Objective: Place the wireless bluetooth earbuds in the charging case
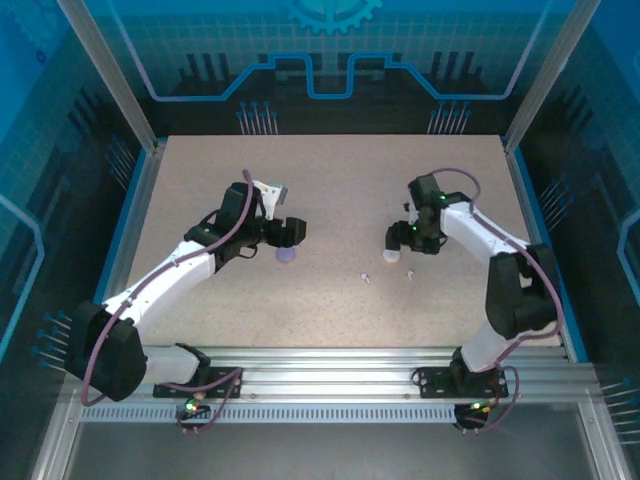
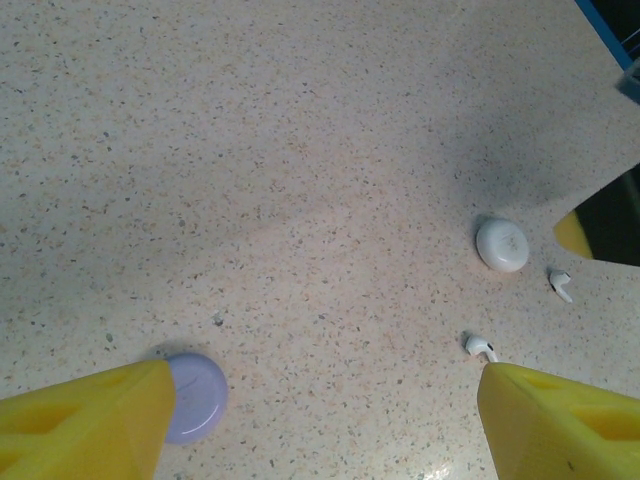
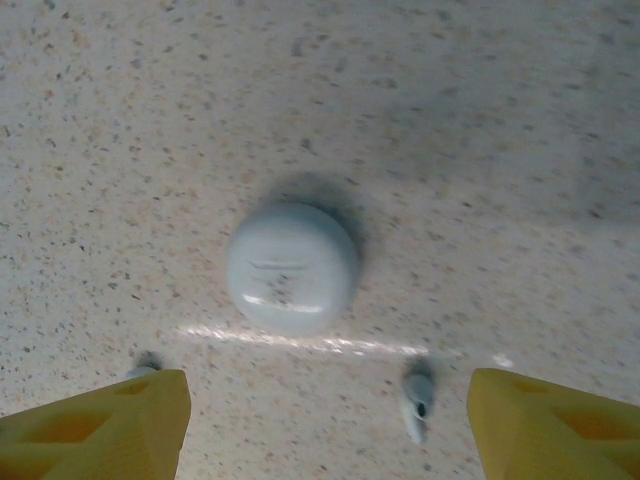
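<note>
Next, I pick up the white case with my right gripper and hand it over, because the loose earbuds are white, while my left gripper is hovering by the purple case.
A round pale purple charging case lies shut on the table, just under my left gripper. In the left wrist view the purple case lies on the table below the left finger, partly hidden by it, and the left gripper is open. A round white case lies shut below my right gripper. Two white earbuds lie loose near it. In the right wrist view the white case is ahead of the open right gripper, with one earbud between the fingers. The purple earbuds are out of view.
The speckled tabletop is bordered by blue rails and an aluminium frame at the near edge. The left wrist view also takes in the white case, both white earbuds and a yellow fingertip of the right gripper.
</note>
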Motion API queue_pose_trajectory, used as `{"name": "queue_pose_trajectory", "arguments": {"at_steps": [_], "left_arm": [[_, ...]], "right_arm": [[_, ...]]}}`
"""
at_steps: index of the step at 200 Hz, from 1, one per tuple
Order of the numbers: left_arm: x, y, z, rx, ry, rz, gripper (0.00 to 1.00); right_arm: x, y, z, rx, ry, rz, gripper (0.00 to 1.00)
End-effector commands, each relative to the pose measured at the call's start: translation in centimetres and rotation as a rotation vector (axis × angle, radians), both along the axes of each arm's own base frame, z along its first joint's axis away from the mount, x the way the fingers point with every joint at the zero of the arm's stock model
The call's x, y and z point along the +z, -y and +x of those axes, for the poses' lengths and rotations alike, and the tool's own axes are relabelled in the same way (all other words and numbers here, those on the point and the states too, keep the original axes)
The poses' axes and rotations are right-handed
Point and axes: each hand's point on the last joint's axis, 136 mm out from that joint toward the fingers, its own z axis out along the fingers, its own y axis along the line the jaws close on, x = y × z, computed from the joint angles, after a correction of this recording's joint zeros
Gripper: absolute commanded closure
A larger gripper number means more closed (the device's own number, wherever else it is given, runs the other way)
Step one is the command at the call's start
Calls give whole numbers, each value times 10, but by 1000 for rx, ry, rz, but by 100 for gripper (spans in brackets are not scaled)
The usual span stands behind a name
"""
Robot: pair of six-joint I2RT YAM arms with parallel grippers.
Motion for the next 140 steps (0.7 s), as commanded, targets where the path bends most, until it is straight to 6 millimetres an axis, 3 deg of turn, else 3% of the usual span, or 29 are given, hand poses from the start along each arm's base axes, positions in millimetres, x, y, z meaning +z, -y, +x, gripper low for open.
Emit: {"name": "queue_pose_trajectory", "arguments": {"at_steps": [1, 47, 140], "left_arm": [[7, 0, 1, -9, 19, 23, 19], [7, -1, -2, -12, 17, 33, 18], [4, -3, -4, -5, 13, 33, 18]], "right_arm": [[-2, -14, 7, 44, -26, -57, 27], [-17, -20, 17, 118, -68, -169, 28], [-42, -24, 19, 194, -179, -188, 32]]}}
